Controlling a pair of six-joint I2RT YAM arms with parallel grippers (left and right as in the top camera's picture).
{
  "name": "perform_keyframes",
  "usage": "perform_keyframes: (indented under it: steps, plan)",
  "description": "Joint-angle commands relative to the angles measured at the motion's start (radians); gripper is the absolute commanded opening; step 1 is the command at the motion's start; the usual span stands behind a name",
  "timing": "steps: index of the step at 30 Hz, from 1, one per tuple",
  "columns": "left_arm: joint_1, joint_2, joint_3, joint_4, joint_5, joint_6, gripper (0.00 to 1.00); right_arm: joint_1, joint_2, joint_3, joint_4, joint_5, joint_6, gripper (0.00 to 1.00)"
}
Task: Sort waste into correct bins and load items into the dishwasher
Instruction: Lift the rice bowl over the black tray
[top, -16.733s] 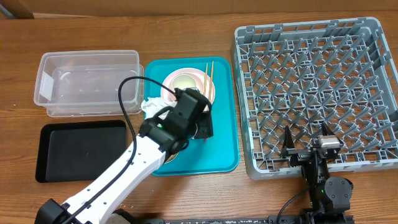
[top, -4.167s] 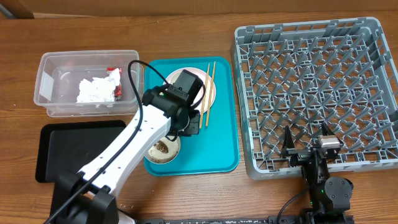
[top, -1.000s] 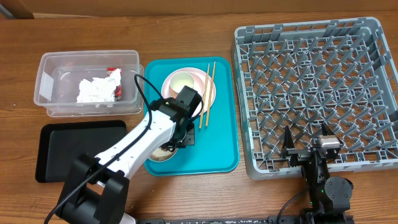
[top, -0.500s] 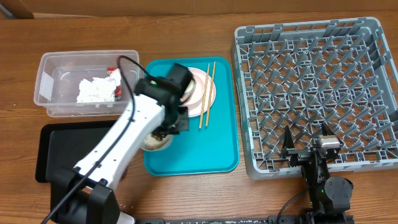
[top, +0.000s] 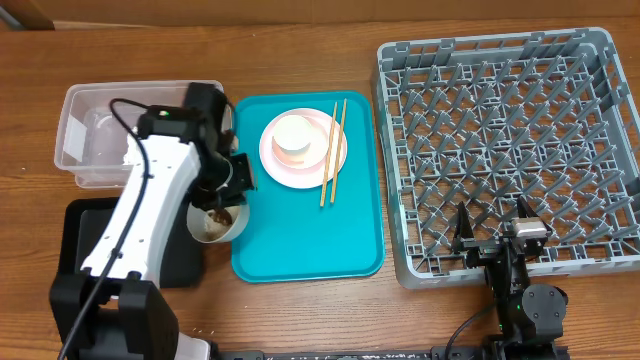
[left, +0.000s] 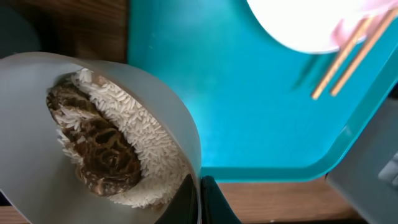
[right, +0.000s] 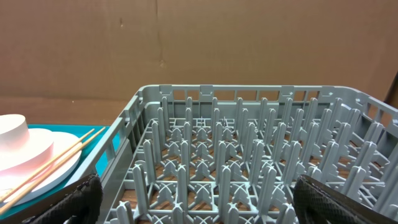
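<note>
The grey bowl with rice and scraps (top: 218, 222) sticks out past the black tray's edge. My left gripper should move it over the black tray (top: 182, 262) before tipping it.
My left gripper (top: 222, 204) is shut on the rim of the grey bowl (top: 214, 224), one finger inside and one outside (left: 198, 200). The bowl (left: 37, 193) holds brownish food scraps (left: 99, 146) and white rice (left: 146, 137). It hangs over the gap between the black tray (top: 78, 225) and the teal tray (top: 310, 235). The clear tub (top: 90, 135) is partly hidden by my arm. The pink plate (top: 310, 165) carries a small pale cup or bowl (top: 296, 138), with the chopsticks (top: 332, 150) across its right edge. My right gripper (right: 205, 208) stands open at the dish rack's (top: 505, 150) near edge.
The teal tray (left: 249, 106) lies between the bins and the rack. In the right wrist view the plate (right: 37, 171) and chopsticks (right: 59, 160) show at the left, beyond the rack wall (right: 134, 118). Bare wooden table (top: 330, 320) runs along the front.
My left arm has swung left with the grey bowl, from the teal tray's front left corner to over the black tray's right edge. The right arm has not moved.
</note>
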Motion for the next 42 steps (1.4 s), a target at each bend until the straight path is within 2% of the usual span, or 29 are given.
perform_keyframes:
  steps: [1, 10, 18, 27, 34, 42]
  plan:
    - [0.063, -0.025, 0.010, 0.016, 0.031, 0.029, 0.04, -0.004, -0.004, -0.010, 0.006, -0.006, -0.001, 1.00]
    - [0.258, -0.025, -0.027, 0.042, 0.063, 0.028, 0.04, -0.004, -0.004, -0.010, 0.006, -0.006, -0.001, 1.00]
    - [0.390, -0.025, -0.094, 0.145, 0.186, 0.028, 0.04, -0.004, -0.004, -0.010, 0.006, -0.006, -0.001, 1.00]
    - [0.397, -0.024, -0.250, 0.315, 0.216, 0.031, 0.04, -0.004, -0.004, -0.010, 0.006, -0.006, -0.001, 1.00]
    - [0.398, -0.025, -0.262, 0.322, 0.378, 0.139, 0.04, -0.004, -0.004, -0.010, 0.006, -0.006, -0.001, 1.00]
    - [0.420, -0.027, -0.254, 0.322, 0.420, 0.142, 0.04, -0.004, -0.004, -0.010, 0.006, -0.006, -0.001, 1.00]
